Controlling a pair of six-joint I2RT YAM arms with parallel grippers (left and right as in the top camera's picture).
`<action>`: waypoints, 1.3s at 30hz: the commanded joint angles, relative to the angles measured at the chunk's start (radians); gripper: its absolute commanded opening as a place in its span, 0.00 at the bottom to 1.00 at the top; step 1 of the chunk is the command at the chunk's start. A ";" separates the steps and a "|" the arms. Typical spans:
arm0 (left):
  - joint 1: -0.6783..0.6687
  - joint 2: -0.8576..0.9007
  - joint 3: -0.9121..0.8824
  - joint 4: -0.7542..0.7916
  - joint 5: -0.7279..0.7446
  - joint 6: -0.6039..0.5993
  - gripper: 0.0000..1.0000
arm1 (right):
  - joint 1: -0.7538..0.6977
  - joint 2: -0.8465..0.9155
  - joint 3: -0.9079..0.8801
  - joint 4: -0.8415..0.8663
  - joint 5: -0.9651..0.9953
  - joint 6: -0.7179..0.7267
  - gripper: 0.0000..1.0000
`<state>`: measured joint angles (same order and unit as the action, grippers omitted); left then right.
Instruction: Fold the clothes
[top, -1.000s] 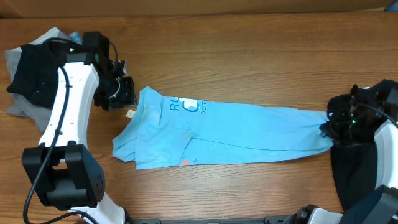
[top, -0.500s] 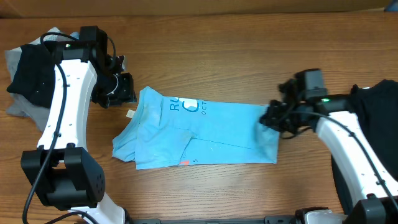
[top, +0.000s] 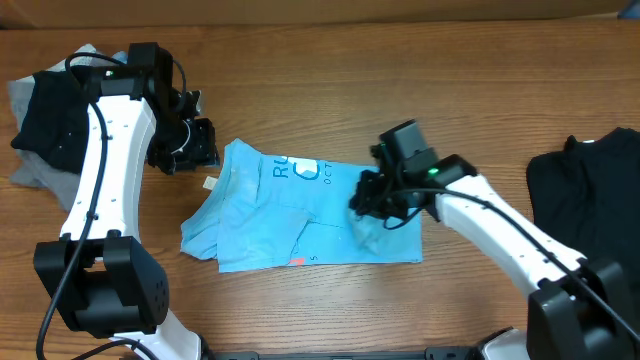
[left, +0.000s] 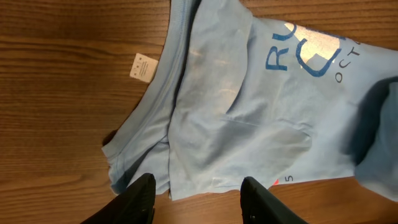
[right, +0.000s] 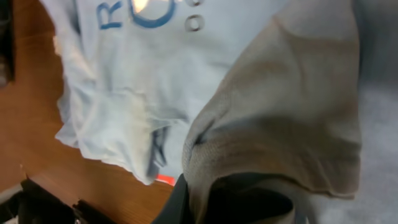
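The clothes' folded-back end (left: 380, 146) slants, its far part trailing the near one, so my right gripper should set it down and pull the far part over the lettering (top: 326, 172).
The light blue T-shirt (top: 280, 215) lies mid-table with blue lettering up. It also shows in the left wrist view (left: 249, 106). My right gripper (top: 377, 200) is shut on the shirt's right end and holds it doubled back over the shirt's middle. In the right wrist view a fold of the cloth (right: 292, 106) drapes over the gripper (right: 236, 205). My left gripper (top: 197, 147) is open and empty, just beyond the shirt's collar end. Its fingers (left: 202, 202) frame the shirt's lower left edge.
A black and grey pile of clothes (top: 45, 120) lies at the far left by the left arm. A black garment (top: 590, 200) lies at the right edge. A white neck label (left: 142, 66) sticks out by the collar. Bare wood surrounds the shirt.
My right gripper has moved left with the shirt's right end, folding the long shirt over itself to about two thirds of its length. The left arm has hardly moved.
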<state>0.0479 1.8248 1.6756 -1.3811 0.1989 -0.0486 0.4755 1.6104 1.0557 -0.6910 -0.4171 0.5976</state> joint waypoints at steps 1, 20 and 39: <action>0.004 -0.022 0.022 -0.003 0.012 0.020 0.48 | 0.025 0.009 0.017 0.026 -0.011 0.062 0.05; 0.004 -0.021 0.022 -0.017 0.011 0.020 0.49 | -0.088 -0.024 0.025 -0.045 -0.023 0.024 0.28; 0.004 -0.021 0.022 -0.011 0.012 0.020 0.51 | -0.106 0.187 -0.011 -0.008 -0.033 0.091 0.53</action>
<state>0.0479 1.8248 1.6756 -1.3918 0.1989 -0.0483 0.3672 1.7775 1.0534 -0.7025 -0.4149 0.6861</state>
